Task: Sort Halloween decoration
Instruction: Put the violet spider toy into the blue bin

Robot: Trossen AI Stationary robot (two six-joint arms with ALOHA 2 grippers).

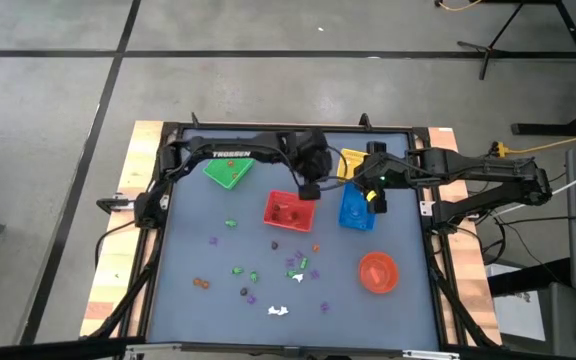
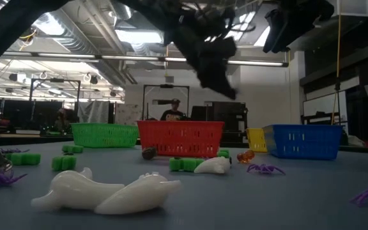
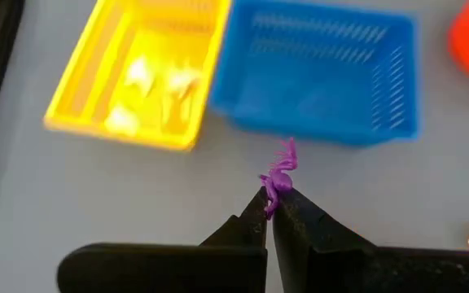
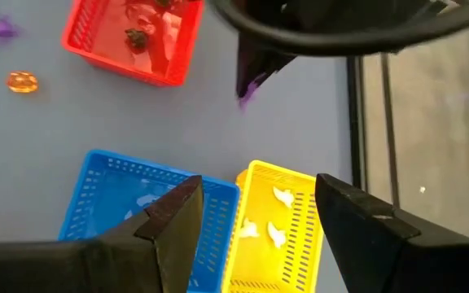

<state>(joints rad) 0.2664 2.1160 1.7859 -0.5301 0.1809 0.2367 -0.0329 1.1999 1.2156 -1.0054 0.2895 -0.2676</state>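
Note:
The purple trinket (image 3: pixel 279 172) hangs short of the blue basket (image 1: pixel 354 213), too far toward the yellow basket, so next my left gripper swings outward over the blue basket before opening.
My left gripper (image 3: pixel 271 205) is shut on a small purple trinket (image 3: pixel 282 167). It hangs in the air between the red basket (image 1: pixel 290 210) and the blue basket (image 1: pixel 356 208); the high view shows it too (image 1: pixel 310 190). My right gripper (image 4: pixel 255 195) is open and empty above the blue basket (image 4: pixel 129 203) and the yellow basket (image 4: pixel 271 220). The yellow basket holds white trinkets (image 3: pixel 157 89), and the red basket holds dark ones (image 4: pixel 137 37). Several green, purple, orange and white trinkets (image 1: pixel 293 265) lie on the near part of the table. My left gripper pinches the purple trinket's near end (image 3: pixel 272 194) between its two fingertips. The rest of the trinket sticks out beyond the tips. It is lifted clear of the table, as the right wrist view also shows (image 4: pixel 251 88).
A green basket (image 1: pixel 228 172) stands at the far left and a round red bowl (image 1: pixel 377 272) at the near right. An orange trinket (image 4: pixel 21 81) lies near the red basket. White trinkets (image 2: pixel 107 191) lie close to the near edge. People show in the room behind the table.

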